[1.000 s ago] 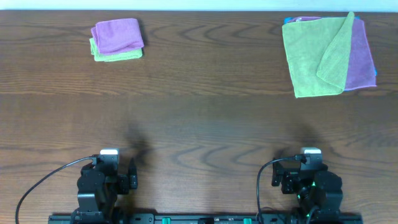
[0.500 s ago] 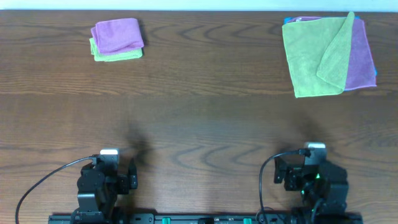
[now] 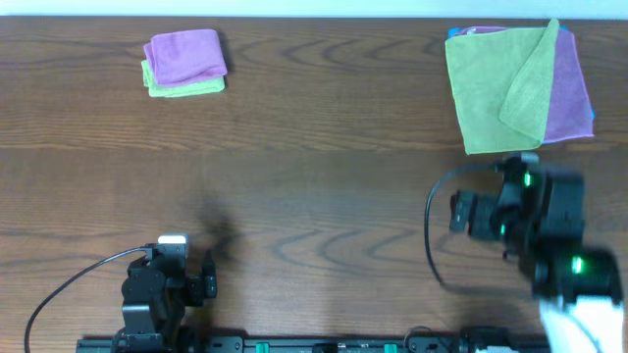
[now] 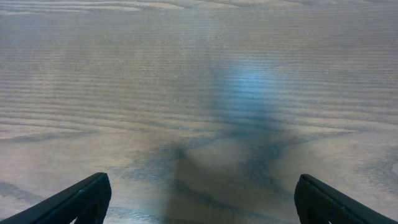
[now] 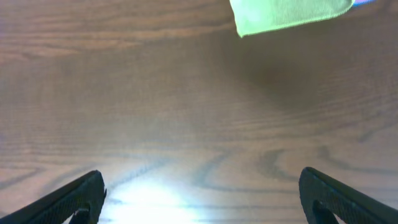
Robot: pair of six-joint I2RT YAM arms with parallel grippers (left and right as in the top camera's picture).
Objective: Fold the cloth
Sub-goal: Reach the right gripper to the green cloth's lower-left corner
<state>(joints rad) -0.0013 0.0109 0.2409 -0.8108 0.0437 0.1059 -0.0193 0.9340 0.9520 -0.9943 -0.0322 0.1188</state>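
Note:
The cloth's near corner (image 3: 472, 149) is clear of the purple towel. My right gripper should go on toward that corner until the open fingers are on both sides of it, then close.
The cloth (image 3: 491, 88) is a lime-green towel lying at the far right of the table, its right corner flapped over toward the middle. It lies on a purple towel (image 3: 571, 93). In the right wrist view the cloth's near corner (image 5: 286, 14) shows at the top edge. My right gripper (image 5: 202, 199) is open and empty over bare wood. The right arm (image 3: 525, 211) hovers a short way in front of the cloth, apart from it. My left gripper (image 4: 202, 199) is open with nothing between its fingers. The left arm (image 3: 162, 289) is tucked in at the near left.
A small folded purple towel (image 3: 184, 54) sits on a folded green one (image 3: 186, 88) at the far left. A sliver of blue towel (image 3: 592, 126) peeks out under the right-hand pile. The table's far edge (image 3: 314, 17) runs just behind both piles.
The right arm has swung up from its rest spot at the near edge toward the cloth, blurred by motion. The left arm has stayed put. Both grippers have stayed open.

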